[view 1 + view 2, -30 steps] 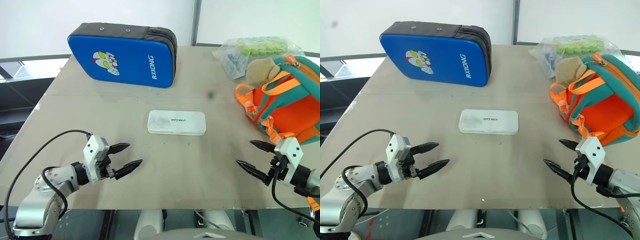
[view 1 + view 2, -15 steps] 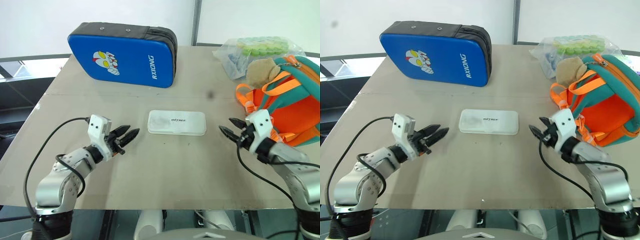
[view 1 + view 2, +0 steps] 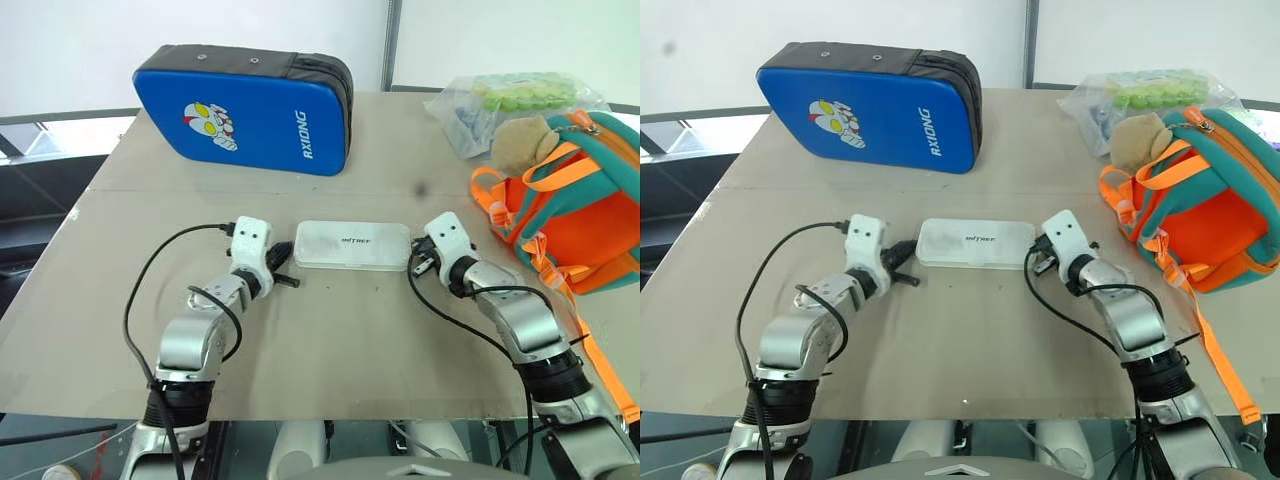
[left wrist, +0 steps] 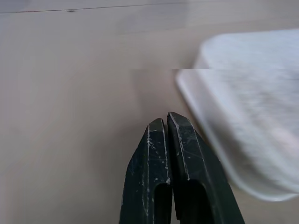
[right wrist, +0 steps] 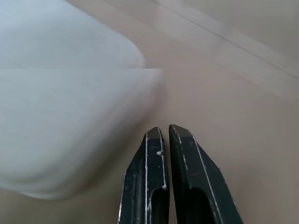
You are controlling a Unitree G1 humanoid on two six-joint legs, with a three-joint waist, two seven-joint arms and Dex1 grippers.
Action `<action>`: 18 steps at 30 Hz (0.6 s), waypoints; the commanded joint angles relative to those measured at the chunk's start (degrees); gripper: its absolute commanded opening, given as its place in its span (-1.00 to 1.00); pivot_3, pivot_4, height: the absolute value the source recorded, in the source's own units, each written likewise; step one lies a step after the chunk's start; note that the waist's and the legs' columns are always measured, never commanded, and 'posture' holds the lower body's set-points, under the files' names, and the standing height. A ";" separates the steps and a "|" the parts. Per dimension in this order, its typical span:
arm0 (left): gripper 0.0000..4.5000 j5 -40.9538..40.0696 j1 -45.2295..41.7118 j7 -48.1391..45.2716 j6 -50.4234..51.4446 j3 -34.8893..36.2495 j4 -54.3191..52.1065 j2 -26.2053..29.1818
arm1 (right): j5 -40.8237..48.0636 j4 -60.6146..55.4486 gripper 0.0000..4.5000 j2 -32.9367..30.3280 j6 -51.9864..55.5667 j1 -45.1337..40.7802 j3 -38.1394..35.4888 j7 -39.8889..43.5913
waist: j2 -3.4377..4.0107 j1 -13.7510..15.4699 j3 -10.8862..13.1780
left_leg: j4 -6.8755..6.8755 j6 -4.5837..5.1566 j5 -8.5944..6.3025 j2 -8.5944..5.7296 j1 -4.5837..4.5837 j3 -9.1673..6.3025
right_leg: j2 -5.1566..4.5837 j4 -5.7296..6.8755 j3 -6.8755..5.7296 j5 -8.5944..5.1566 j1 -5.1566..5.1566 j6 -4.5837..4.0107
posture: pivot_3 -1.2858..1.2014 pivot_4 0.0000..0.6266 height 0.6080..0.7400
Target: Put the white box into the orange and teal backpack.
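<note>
The backpack sits tilted [image 3: 585,215] and is far away from the white box. The robot's left gripper should grab the box's near end [image 3: 306,246] while the right gripper brings the backpack over.
The white box [image 3: 352,246] lies flat in the middle of the table, small dark lettering on its lid. My left gripper [image 3: 283,272] is shut and empty, its tips close beside the box's left end [image 4: 243,116]. On the other side my right gripper [image 3: 415,264] is also shut and empty, its tips close by the box's right end [image 5: 70,112]. Whether either touches the box I cannot tell. The orange and teal backpack [image 3: 575,205] rests at the table's right side, a tan plush toy [image 3: 523,143] on top and orange straps hanging toward the front edge.
A large blue pad [image 3: 245,108] with a cartoon print stands at the back left of the table [image 3: 330,350]. A clear plastic bag [image 3: 505,105] of green and blue items lies at the back right, behind the backpack.
Both grippers went from wide open to shut. Each arm swept forward and inward from the table's front corners to the two ends of the white box. The box has not moved.
</note>
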 commanded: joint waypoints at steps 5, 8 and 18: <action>-0.95 -1.85 8.75 -6.09 4.19 -2.02 -11.85 4.92 | 7.69 -17.37 -0.97 -4.33 7.73 6.45 0.46 10.28 | 0.00 -0.09 0.00 | -0.08 -0.01 -0.01 0.08 0.02 -0.13 | -0.03 -0.01 0.02 -0.01 -0.02 -0.01 | 0.03 -0.52 1.00; -0.95 -2.77 13.06 -6.93 5.40 -1.52 -16.26 6.22 | 7.09 -21.30 -0.97 -6.42 9.38 10.35 -0.17 9.69 | 0.00 -0.05 -0.01 | -0.09 -0.01 -0.01 0.09 0.05 -0.24 | -0.06 -0.01 0.02 -0.02 -0.02 -0.02 | 0.03 -0.52 1.00; 0.27 -16.05 15.39 -18.48 13.66 16.32 -7.91 15.13 | 2.23 -17.47 -1.00 -10.83 4.52 14.10 -2.87 8.36 | -0.10 -0.11 -0.14 | 0.03 0.00 -0.01 0.10 0.15 -0.23 | -0.01 0.02 0.01 -0.15 0.00 -0.25 | 0.03 -0.52 1.00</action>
